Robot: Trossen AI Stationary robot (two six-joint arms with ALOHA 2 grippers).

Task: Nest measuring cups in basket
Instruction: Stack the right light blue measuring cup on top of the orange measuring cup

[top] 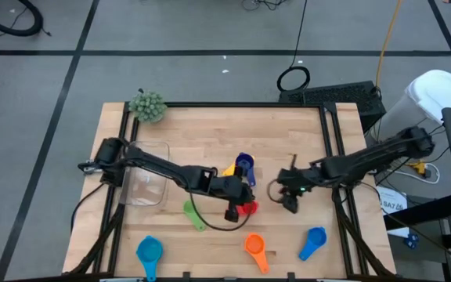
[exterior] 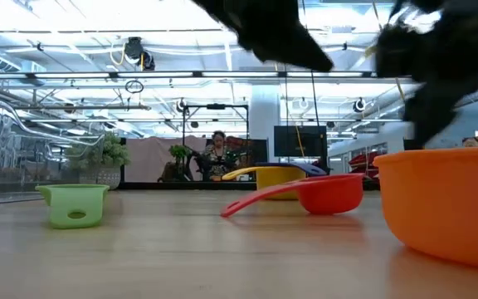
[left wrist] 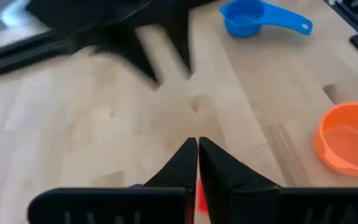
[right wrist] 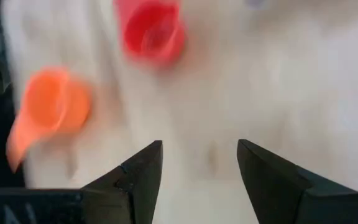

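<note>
I continue toward the lighter blue cup (top: 313, 244) standing upright and clear nearest my right gripper, moving my open fingers to its rim (top: 321, 233) until they straddle it.
The clear basket (top: 147, 186) lies at the table's left side with no cup showing in it. The cups stand scattered on the wood: dark blue (top: 245, 162) with yellow (top: 229, 170) beside it, red (top: 247, 207), green (top: 193, 211), orange (top: 254, 244), and two lighter blue (top: 149, 251) (top: 313, 240). My left gripper (left wrist: 197, 144) is shut and hangs over the red cup (exterior: 330, 193), whose red shows under its fingers. My right gripper (right wrist: 197, 155) is open above bare wood, right of the red cup (right wrist: 151, 31).
A potted green plant (top: 147, 106) sits at the table's far left corner. The orange cup (exterior: 446, 203) stands close to the near edge. Bare wood lies between the basket and the green cup (exterior: 73, 203), and along the far side.
</note>
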